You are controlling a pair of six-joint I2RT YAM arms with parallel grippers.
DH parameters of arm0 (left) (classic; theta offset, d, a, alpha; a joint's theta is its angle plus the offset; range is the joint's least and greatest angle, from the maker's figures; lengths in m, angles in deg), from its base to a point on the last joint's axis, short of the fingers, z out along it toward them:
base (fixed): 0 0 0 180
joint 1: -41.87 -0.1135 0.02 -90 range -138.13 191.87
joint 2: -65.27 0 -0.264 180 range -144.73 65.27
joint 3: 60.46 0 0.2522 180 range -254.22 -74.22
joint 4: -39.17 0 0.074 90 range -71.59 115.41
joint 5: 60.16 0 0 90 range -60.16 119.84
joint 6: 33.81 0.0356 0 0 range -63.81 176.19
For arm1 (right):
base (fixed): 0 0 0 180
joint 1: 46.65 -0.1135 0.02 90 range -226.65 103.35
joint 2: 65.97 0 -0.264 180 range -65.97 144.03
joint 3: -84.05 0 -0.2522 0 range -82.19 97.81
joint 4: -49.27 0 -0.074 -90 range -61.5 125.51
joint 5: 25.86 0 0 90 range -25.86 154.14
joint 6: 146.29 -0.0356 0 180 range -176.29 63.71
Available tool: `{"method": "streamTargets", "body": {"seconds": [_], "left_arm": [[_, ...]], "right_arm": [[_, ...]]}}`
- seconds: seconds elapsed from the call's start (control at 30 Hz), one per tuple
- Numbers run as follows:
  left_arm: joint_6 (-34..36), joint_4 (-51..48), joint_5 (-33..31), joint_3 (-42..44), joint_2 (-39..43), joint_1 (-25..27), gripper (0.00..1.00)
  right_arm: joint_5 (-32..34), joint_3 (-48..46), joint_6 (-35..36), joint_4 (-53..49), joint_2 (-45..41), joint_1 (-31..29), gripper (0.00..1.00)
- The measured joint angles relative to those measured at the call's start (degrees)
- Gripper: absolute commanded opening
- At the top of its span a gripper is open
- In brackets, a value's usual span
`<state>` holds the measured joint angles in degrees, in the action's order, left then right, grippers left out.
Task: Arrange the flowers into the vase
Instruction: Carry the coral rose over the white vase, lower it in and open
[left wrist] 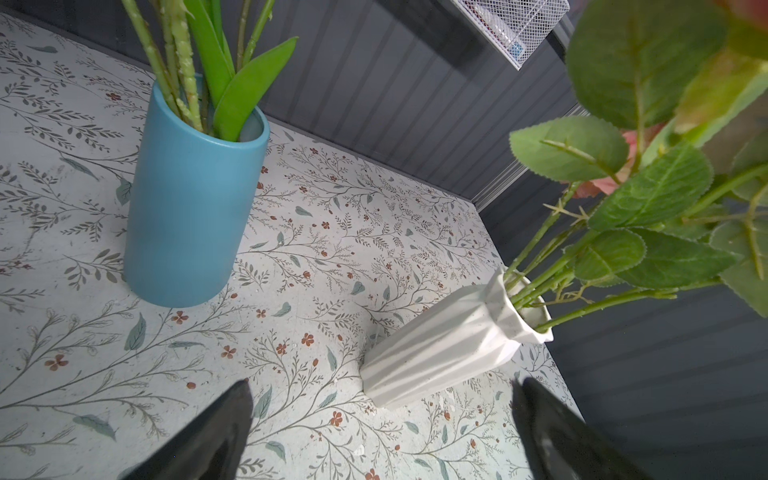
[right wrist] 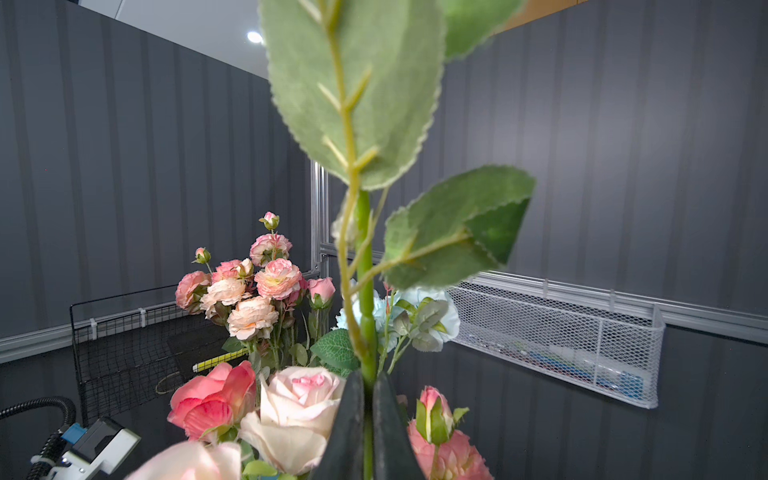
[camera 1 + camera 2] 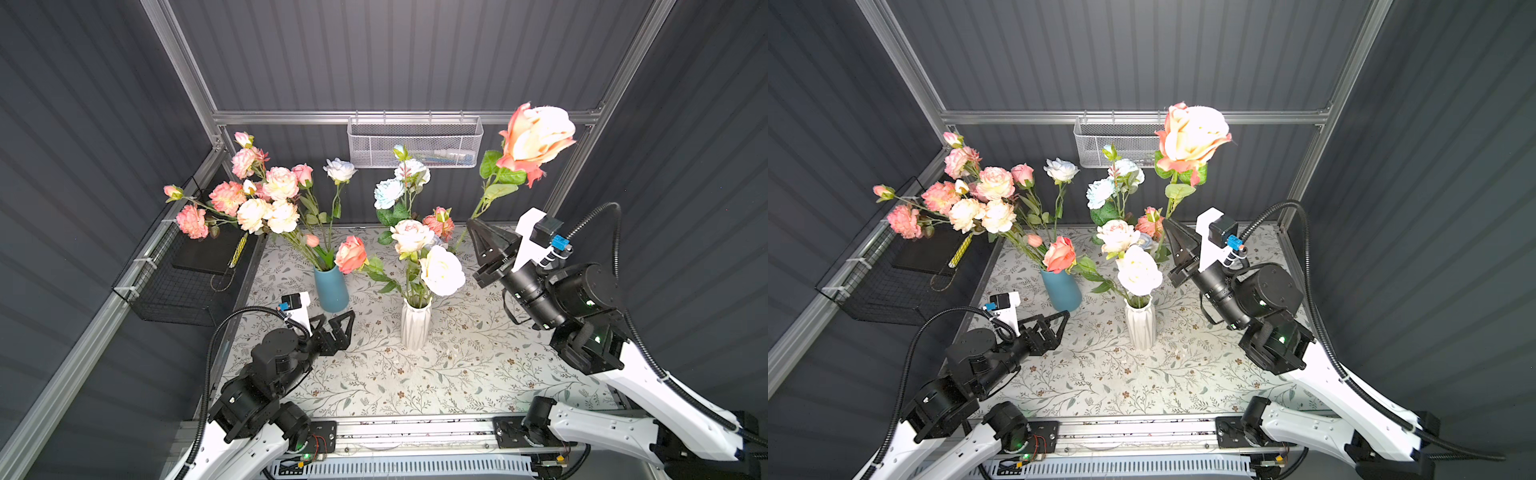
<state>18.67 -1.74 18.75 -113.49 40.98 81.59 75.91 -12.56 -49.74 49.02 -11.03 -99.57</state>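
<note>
I should keep lowering the rose with my right gripper until it stands inside, because the peach-and-cream rose's stem (image 3: 483, 203) slants down toward the white ribbed vase (image 3: 416, 306) with the bloom up.
My right gripper (image 3: 471, 224) (image 3: 1167, 224) (image 2: 365, 392) is shut on the green stem (image 2: 365, 291) of a peach-and-cream rose (image 3: 536, 135) (image 3: 1194, 135), held upright and high, to the right of the white ribbed vase (image 3: 415, 328) (image 3: 1140, 328) (image 1: 449, 345). That vase holds several flowers, among them a big white rose (image 3: 441, 270) (image 3: 1139, 272). To its left a blue vase (image 3: 331, 289) (image 3: 1061, 289) (image 1: 191, 199) holds a pink and cream bunch (image 3: 266, 195) (image 3: 984, 195). Low over the table, my left gripper (image 3: 336, 318) (image 3: 1054, 318) (image 1: 382, 386) is open and empty in front of the blue vase.
A white mesh basket (image 3: 415, 145) hangs on the back wall and a black wire basket (image 3: 178, 274) on the left wall. A floral-print tablecloth (image 3: 457, 374) covers the table. Leaves from the white vase spread toward the left gripper.
</note>
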Motion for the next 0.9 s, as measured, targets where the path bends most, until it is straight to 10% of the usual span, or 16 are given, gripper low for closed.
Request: {"method": "streamTargets", "body": {"seconds": [0.9], "left_arm": [[0.00,0.00,0.68,0.00,0.04,0.00,1.00]], "right_arm": [[2.86,-21.11,-8.96,3.15,-0.92,-0.59,0.00]]}}
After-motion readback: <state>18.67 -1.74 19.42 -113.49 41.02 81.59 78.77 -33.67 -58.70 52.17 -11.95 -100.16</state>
